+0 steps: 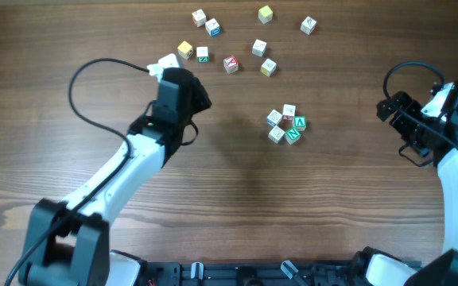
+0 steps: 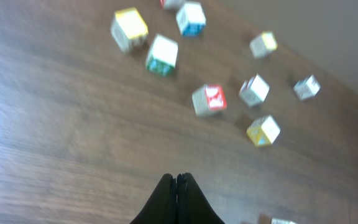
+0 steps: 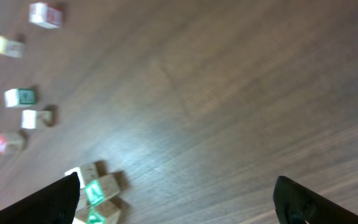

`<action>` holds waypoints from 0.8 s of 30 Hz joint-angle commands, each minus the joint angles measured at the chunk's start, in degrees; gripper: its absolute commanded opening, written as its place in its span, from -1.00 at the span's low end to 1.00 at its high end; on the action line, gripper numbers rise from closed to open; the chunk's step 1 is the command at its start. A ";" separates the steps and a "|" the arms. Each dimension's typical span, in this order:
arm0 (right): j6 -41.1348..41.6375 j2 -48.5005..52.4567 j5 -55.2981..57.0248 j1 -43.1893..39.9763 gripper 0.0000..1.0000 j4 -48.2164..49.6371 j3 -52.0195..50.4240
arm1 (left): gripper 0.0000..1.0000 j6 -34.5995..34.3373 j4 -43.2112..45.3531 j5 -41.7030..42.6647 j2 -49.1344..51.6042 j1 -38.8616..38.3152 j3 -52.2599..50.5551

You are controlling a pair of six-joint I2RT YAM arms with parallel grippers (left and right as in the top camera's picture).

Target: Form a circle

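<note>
I keep pulling my empty left gripper back over open wood point(image 1: 173, 189) until it opens, since it is clear of the letter cubes forming the circle point(image 1: 285, 125).
The circle point(image 1: 285, 125) is a tight cluster of small pale wooden letter cubes right of the table's middle, two of them with green faces. Part of it shows at the lower left of the right wrist view as the circle point(image 3: 98, 193), beside the left fingertip. My left gripper point(image 1: 203, 100) is shut and holds nothing. It hovers over bare wood to the left of the cluster, below the scattered cubes. In its own view the left gripper point(image 2: 177, 178) shows fingertips pressed together. My right gripper point(image 1: 400, 131) stands wide open at the right, apart from the cluster, and in its own view the right gripper point(image 3: 179, 205) holds nothing.
Several loose letter cubes point(image 1: 230, 63) lie scattered across the back of the table, among them a yellow-faced cube point(image 2: 129, 28) and a red-marked cube point(image 2: 209, 99). The left arm's black cable point(image 1: 82, 87) loops over the left side.
</note>
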 commanded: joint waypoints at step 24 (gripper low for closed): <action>-8.85 -39.71 -5.35 -0.02 0.99 1.14 1.18 | -0.55 9.09 -24.65 -15.69 -37.51 1.20 0.07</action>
